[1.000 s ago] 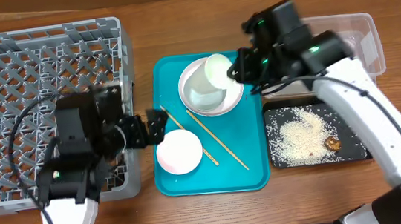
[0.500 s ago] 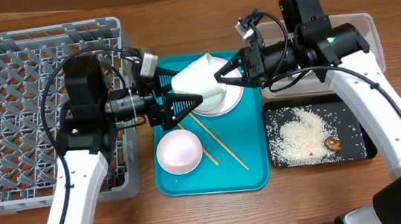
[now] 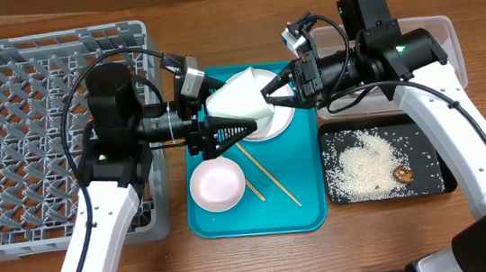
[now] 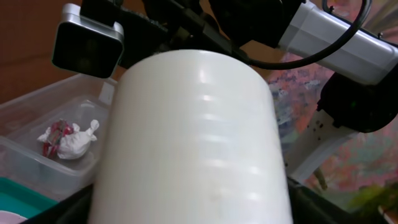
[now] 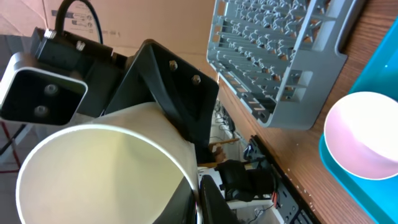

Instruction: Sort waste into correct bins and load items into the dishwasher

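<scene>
The white cup's rim (image 3: 262, 84) is in my right gripper, far from the grey dish rack, so next my left gripper takes hold of the cup's body (image 3: 233, 99) and loads the cup.
A small white cup (image 3: 244, 100) hangs on its side over the teal tray, between both grippers. My right gripper (image 3: 280, 91) is shut on its rim (image 5: 93, 180), one finger inside and one outside (image 5: 198, 199). My left gripper (image 3: 226, 125) is spread open around the cup's body, which fills the left wrist view (image 4: 193, 137). A white dish (image 3: 271, 124) lies under the cup. A pale pink bowl (image 3: 217, 186) and chopsticks (image 3: 265, 174) lie on the tray. Rice (image 3: 369, 168) and a brown lump (image 3: 402, 174) sit in the black tray. Tissue and a red wrapper (image 4: 68, 138) lie in the clear tub (image 3: 440, 43).
The grey dish rack (image 3: 40, 103) stands at the left, its edge beside my left arm; it also shows in the right wrist view (image 5: 280, 50). The teal tray (image 3: 310, 210) sits at the centre. The black tray (image 3: 438, 183) lies in front of the tub at the right.
My right gripper lifted the cup off the dish and turned it sideways. My left gripper swung up from beside the pink bowl and moved right, its open jaws now around the cup.
</scene>
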Controlling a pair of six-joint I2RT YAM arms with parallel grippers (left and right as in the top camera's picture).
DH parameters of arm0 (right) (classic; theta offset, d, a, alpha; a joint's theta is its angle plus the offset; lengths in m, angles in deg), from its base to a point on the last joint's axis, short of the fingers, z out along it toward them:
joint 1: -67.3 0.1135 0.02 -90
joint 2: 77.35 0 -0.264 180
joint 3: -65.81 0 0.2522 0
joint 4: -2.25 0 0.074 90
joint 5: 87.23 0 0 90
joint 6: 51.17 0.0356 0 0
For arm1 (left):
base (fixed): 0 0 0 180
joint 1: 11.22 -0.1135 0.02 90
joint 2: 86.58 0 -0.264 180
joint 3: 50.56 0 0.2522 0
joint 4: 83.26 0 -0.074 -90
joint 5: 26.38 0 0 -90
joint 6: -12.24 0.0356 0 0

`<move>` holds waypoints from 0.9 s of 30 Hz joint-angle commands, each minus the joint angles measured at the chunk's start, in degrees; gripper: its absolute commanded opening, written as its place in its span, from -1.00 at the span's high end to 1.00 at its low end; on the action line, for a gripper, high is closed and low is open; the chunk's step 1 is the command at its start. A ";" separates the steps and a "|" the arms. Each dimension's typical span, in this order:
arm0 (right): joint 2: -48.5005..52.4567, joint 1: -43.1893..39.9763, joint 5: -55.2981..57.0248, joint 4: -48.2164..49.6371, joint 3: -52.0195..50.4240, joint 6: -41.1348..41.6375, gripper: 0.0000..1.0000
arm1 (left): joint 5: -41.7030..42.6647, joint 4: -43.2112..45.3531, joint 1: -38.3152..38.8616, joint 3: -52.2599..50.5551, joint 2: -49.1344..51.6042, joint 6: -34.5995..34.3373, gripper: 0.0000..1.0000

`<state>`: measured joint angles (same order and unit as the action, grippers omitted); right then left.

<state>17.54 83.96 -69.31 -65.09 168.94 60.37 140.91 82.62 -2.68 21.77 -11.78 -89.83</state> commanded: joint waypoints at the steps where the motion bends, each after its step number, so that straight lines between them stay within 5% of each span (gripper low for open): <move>1: -0.26 0.26 -0.50 0.31 0.61 -0.55 0.92 | 1.49 0.44 0.11 0.96 0.09 -0.39 -0.36; 8: -0.26 0.26 -0.37 0.07 0.61 -0.57 0.88 | -2.51 0.37 0.07 0.96 0.09 -0.37 -0.17; 14: -0.26 -0.46 17.57 -4.15 0.61 -0.55 0.18 | -8.76 -2.73 -2.10 0.96 0.09 -0.37 0.03; 19: -0.37 -5.64 48.70 -12.83 0.68 -0.52 0.07 | -21.94 -17.62 -9.33 0.96 0.02 2.80 0.43; 23: -1.62 -10.71 57.29 -17.73 0.79 -2.58 0.07 | -31.74 -29.55 -17.59 1.18 -1.22 3.32 0.92; 27: -4.50 -16.00 63.14 -20.28 0.79 -4.26 0.07 | -44.17 -40.35 -26.45 2.16 -4.15 3.28 0.92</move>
<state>17.08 71.02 -16.15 -84.63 168.98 58.34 111.41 47.52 -22.90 22.38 -12.10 -87.87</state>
